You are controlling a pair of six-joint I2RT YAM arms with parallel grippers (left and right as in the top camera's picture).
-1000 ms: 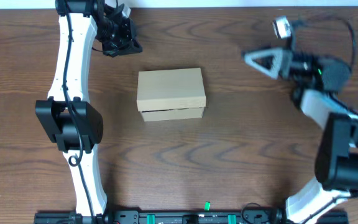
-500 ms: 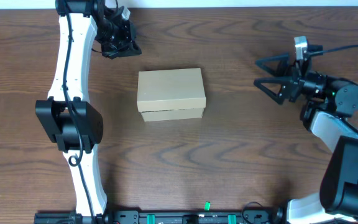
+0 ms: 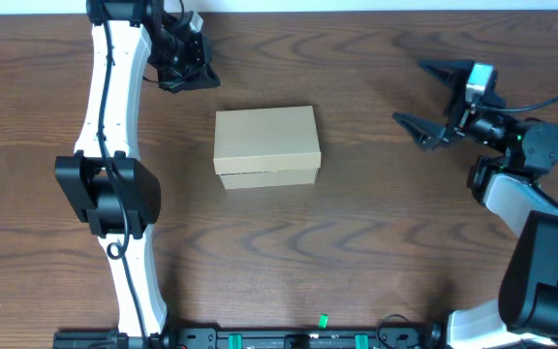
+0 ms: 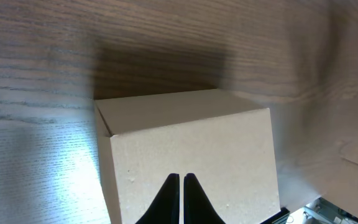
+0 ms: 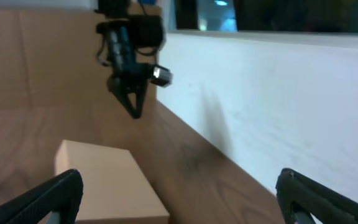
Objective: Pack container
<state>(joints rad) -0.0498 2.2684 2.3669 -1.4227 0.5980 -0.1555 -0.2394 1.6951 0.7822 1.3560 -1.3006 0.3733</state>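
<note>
The lid's front edge (image 3: pixel 267 167) sticks up above the box, so next I close my right gripper, swing it over and press the lid down (image 3: pixel 294 123) alongside my left gripper.
The container, a tan cardboard box (image 3: pixel 265 145), lies on the wooden table with its lid shut; it also shows in the left wrist view (image 4: pixel 188 155) and the right wrist view (image 5: pixel 107 180). My left gripper (image 3: pixel 188 81) is shut and empty, hanging above the table up and left of the box; its tips (image 4: pixel 181 178) point at the box top. My right gripper (image 3: pixel 424 100) is wide open and empty, well to the right of the box, raised off the table and facing left toward it. Its fingers (image 5: pixel 55 193) frame the box from afar.
A white wall (image 5: pixel 278 99) runs along the table's far edge. The left arm (image 3: pixel 109 165) stands along the left side of the table. A black rail (image 3: pixel 260 339) lies along the front edge.
My right gripper has swung round from a blurred pose, opened wider and settled facing left toward the box. The left gripper and the box have not moved.
</note>
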